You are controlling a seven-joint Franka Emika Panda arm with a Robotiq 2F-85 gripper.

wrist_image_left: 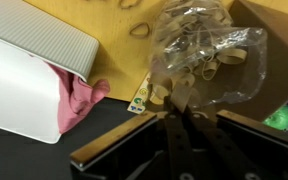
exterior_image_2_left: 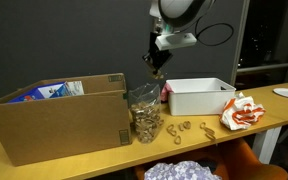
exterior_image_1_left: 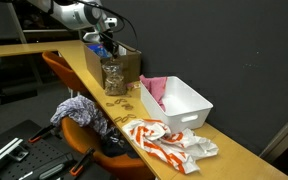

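I can see the tan rubber band (exterior_image_2_left: 158,74) hanging free above the clear plastic bag, so I keep going toward the bag's opening (exterior_image_2_left: 144,95) and release the band there.
My gripper (exterior_image_2_left: 156,60) hangs above a clear plastic bag (exterior_image_2_left: 144,112) filled with tan rubber bands. The bag stands on the wooden table beside a cardboard box (exterior_image_2_left: 54,120). In the wrist view the gripper (wrist_image_left: 184,110) is shut, and a tan rubber band (wrist_image_left: 182,95) is pinched at its tips, right over the bag (wrist_image_left: 199,50). In an exterior view the gripper (exterior_image_1_left: 108,46) is a short way above the bag (exterior_image_1_left: 114,78), not touching it.
A white bin (exterior_image_2_left: 199,97) with a pink cloth (wrist_image_left: 76,100) stands next to the bag. Loose rubber bands (exterior_image_2_left: 179,130) lie on the table in front. An orange and white plastic bag (exterior_image_2_left: 239,112) lies further along. A chair with clothes (exterior_image_1_left: 79,115) stands by the table edge.
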